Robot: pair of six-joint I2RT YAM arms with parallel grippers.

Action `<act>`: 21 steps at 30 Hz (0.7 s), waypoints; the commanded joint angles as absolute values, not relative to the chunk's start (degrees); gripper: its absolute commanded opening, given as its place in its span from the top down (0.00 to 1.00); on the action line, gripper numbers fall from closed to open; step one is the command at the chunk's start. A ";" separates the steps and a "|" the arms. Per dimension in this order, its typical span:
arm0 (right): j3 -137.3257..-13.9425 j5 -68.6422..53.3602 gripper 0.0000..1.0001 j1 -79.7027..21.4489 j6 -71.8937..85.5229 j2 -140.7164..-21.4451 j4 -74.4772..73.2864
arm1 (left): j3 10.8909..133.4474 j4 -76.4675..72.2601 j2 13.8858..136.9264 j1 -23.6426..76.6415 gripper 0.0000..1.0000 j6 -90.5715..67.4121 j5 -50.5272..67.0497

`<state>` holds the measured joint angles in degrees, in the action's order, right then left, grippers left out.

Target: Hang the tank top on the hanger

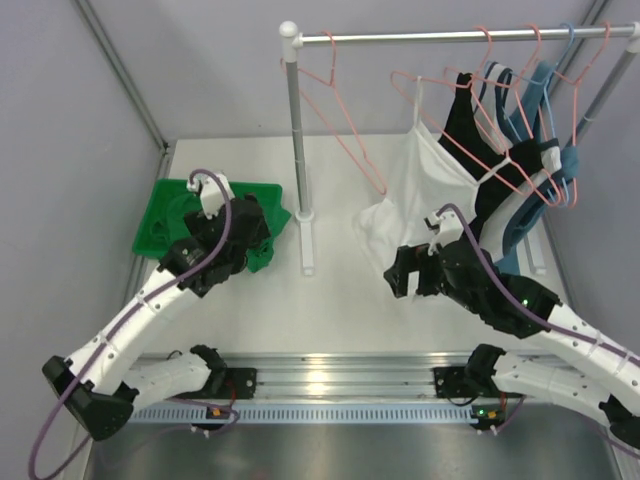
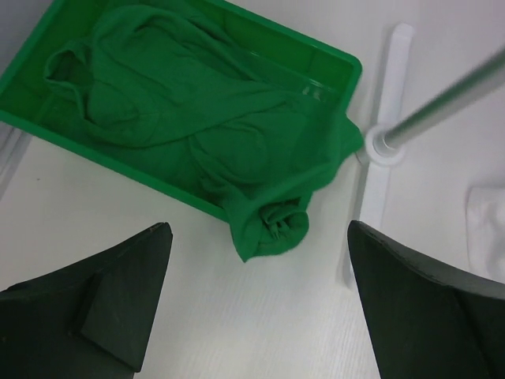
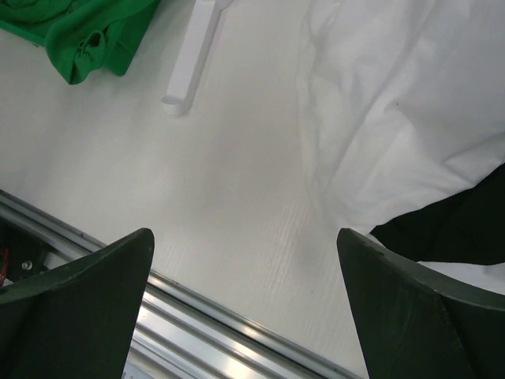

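The green tank top's middle fold point(image 2: 191, 131) is uncovered in front of the robot's open fingers, so the left gripper keeps going down into the tray and closes on that fold.
The green tank top point(image 1: 266, 252) lies crumpled in a green tray point(image 1: 160, 222) at the left. One bunched end hangs over the tray's rim onto the table. In the left wrist view the tank top point(image 2: 197, 118) fills the tray point(image 2: 319, 57). My left gripper point(image 1: 236, 240) hovers over the spilled end, open and empty point(image 2: 260, 308). An empty salmon-pink hanger point(image 1: 352, 148) hangs alone on the rail near the left post. My right gripper point(image 1: 408, 272) is open and empty point(image 3: 245, 308) above the table, next to the white top's hem. A corner of the tank top point(image 3: 87, 31) shows in the right wrist view.
The rail's post point(image 1: 297, 150) stands mid-table on a white base point(image 1: 306, 245), close to the tray's right corner point(image 2: 379, 150). A white top point(image 1: 420, 190), a black top point(image 1: 468, 125) and blue garments hang on the right among pink and blue hangers. A metal rail runs along the near edge.
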<state>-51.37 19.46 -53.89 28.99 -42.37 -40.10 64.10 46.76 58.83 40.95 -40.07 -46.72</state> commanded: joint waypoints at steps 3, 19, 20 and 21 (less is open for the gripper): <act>-52.82 15.22 0.00 -54.40 27.86 -43.68 -39.55 | 71.36 40.26 67.04 21.24 0.02 -34.80 -34.14; -52.82 9.05 0.00 -54.40 27.25 -45.00 -38.76 | 74.27 24.79 103.60 -1.84 0.10 -38.14 -21.62; -52.47 9.05 0.00 -54.40 27.25 -44.65 -38.59 | 74.18 24.35 104.58 -2.19 0.10 -38.41 -21.10; -52.30 8.70 0.00 -54.49 27.16 -44.47 -38.50 | 74.18 23.91 105.46 -2.55 0.11 -38.76 -20.14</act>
